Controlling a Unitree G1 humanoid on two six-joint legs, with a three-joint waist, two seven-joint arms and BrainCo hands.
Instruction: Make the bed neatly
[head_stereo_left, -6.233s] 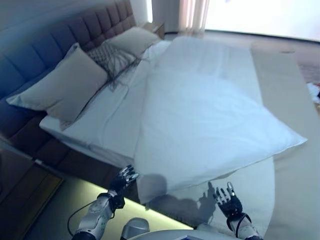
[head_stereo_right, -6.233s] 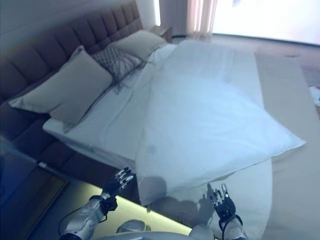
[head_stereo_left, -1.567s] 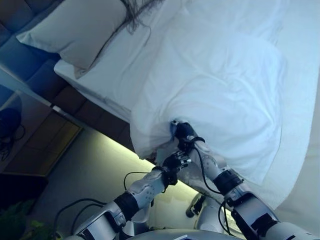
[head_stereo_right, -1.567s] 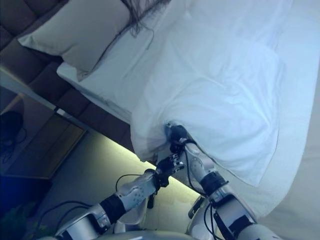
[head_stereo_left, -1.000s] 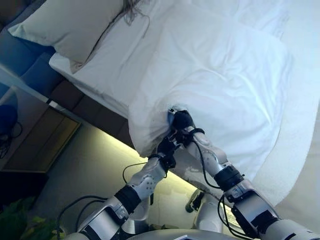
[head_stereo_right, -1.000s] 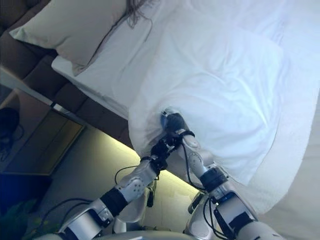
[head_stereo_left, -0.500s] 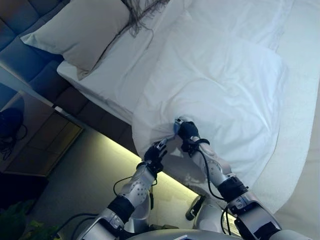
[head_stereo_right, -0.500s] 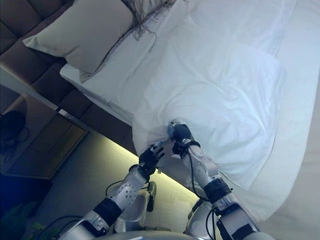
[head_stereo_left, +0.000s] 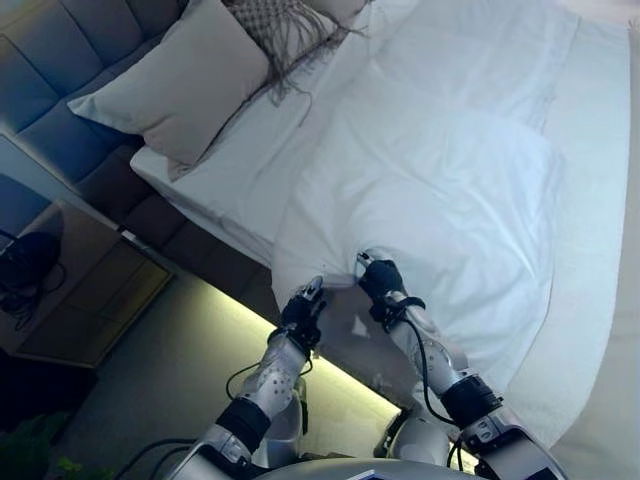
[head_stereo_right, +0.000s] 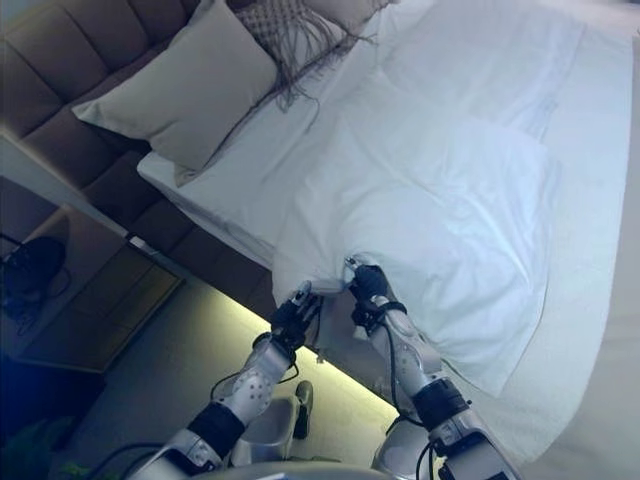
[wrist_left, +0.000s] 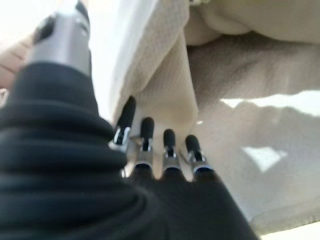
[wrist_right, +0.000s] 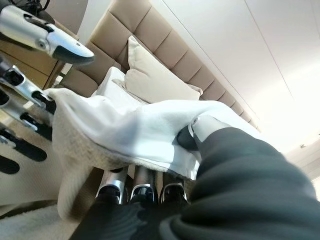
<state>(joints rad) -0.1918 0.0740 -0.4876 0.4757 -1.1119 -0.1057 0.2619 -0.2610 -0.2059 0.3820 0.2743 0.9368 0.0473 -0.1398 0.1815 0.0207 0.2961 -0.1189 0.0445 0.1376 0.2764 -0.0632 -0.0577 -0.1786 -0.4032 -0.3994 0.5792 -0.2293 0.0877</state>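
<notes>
The duvet's near corner (head_stereo_left: 291, 268) is round, with loose wrinkles behind it. The white duvet (head_stereo_left: 430, 200) will flatten out with a straight edge when I pull.
A white duvet (head_stereo_left: 440, 190) lies folded over the bed, and its near corner hangs over the bed's side. My right hand (head_stereo_left: 378, 278) is shut on the duvet's near edge, with the thumb over the cloth (wrist_right: 130, 125) and the fingers (wrist_right: 145, 190) curled under it. My left hand (head_stereo_left: 300, 308) is open just left of it at the duvet's corner. Its fingers (wrist_left: 155, 145) are straight, with the cloth corner (wrist_left: 170, 75) lying between them and the thumb. It also shows in the right wrist view (wrist_right: 22, 82).
A beige pillow (head_stereo_left: 175, 85) and a fringed patterned cushion (head_stereo_left: 280, 25) lean on the padded headboard (head_stereo_left: 60, 60). The bare sheet (head_stereo_left: 250, 160) shows left of the duvet. A nightstand (head_stereo_left: 80, 290) stands at the left. A lit strip runs under the bed frame (head_stereo_left: 230, 270).
The left hand moved from beside the right one to the duvet's corner, and the right hand kept hold of the near edge. In the last half second the camera shifted; the left hand stays at the corner.
</notes>
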